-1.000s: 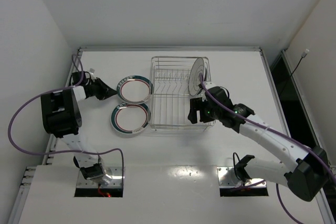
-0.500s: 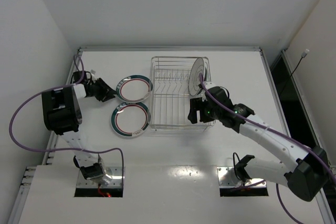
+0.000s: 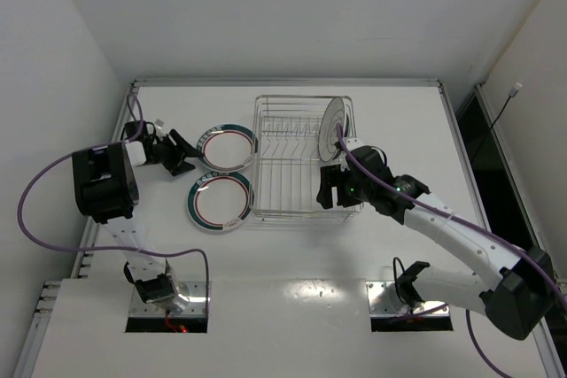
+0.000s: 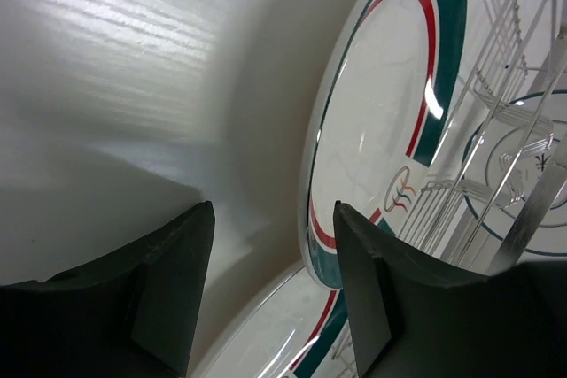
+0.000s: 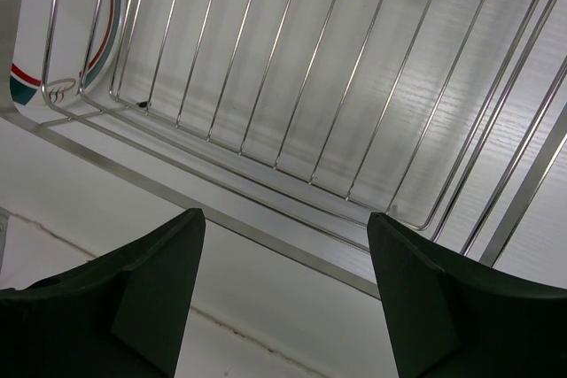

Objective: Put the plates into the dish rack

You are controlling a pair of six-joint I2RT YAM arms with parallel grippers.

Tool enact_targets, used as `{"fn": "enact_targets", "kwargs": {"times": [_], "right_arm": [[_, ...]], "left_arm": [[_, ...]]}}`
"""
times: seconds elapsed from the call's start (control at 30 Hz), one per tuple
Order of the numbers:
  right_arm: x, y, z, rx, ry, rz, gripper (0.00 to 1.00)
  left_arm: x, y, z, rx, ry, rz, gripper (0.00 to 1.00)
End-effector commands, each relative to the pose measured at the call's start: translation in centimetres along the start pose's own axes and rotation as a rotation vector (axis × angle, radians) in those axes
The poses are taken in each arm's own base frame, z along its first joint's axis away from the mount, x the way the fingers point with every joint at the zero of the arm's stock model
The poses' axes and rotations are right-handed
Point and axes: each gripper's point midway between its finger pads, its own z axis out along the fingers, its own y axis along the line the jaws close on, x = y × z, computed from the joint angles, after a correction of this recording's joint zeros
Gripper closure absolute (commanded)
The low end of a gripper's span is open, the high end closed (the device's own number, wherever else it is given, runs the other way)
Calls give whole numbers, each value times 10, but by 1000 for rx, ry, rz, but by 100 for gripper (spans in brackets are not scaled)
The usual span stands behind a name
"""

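Next, my left gripper will close and come up without the plate (image 3: 206,158), because the far plate's rim (image 4: 310,235) sits shallow by the end of one of the gripper's fingers.
Two white plates with green rims and red rings lie flat left of the dish rack (image 3: 303,212): a far plate (image 3: 227,149) and a near plate (image 3: 220,200). A pale plate (image 3: 335,126) stands upright at the rack's right end. My left gripper (image 3: 183,155) is open just left of the far plate. In the left wrist view the left gripper (image 4: 270,281) has that plate's rim (image 4: 381,130) by its right finger, with the near plate (image 4: 275,343) below. My right gripper (image 3: 330,188) hangs open over the rack's near right corner, holding nothing.
The right wrist view looks down on the rack's wire floor and front bar (image 5: 221,215), with a plate rim (image 5: 31,77) at the top left. Rack wires (image 4: 534,210) fill the right of the left wrist view. A raised edge borders the table.
My left gripper has gone from shut to open beside the far plate. The right arm has not moved, but the near plate has shifted slightly toward the front.
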Motion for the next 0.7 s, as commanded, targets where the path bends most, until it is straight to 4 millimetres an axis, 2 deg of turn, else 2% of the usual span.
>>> {"fn": "enact_targets", "kwargs": {"times": [0.0,0.17,0.3,0.37,0.47,0.5,0.57,0.6,0.63,0.67], "right_arm": [[-23,10,-7,-33,-60,4,29],[-21,11,-5,-38,-48,4,29],[-22,9,-5,-39,-47,11,29],[-23,8,-3,-42,-46,17,29],[-23,7,-3,-44,-45,23,29],[-23,7,-3,-44,-45,23,29],[-20,6,-1,-41,-37,23,29],[-20,6,-1,-41,-37,23,29],[-20,6,-1,-41,-37,23,29],[-20,5,-1,-43,-36,29,29]], "left_arm": [[-14,-11,4,68,-22,22,46],[-12,-26,7,150,-7,29,46],[-4,-39,9,217,16,56,53],[6,-47,13,231,44,73,63],[6,-50,13,244,45,80,74],[6,-50,13,244,45,80,83],[6,-50,13,244,45,80,90],[3,-51,11,239,31,87,100],[4,-49,11,224,34,76,100],[0,-55,6,227,10,104,100]]}}
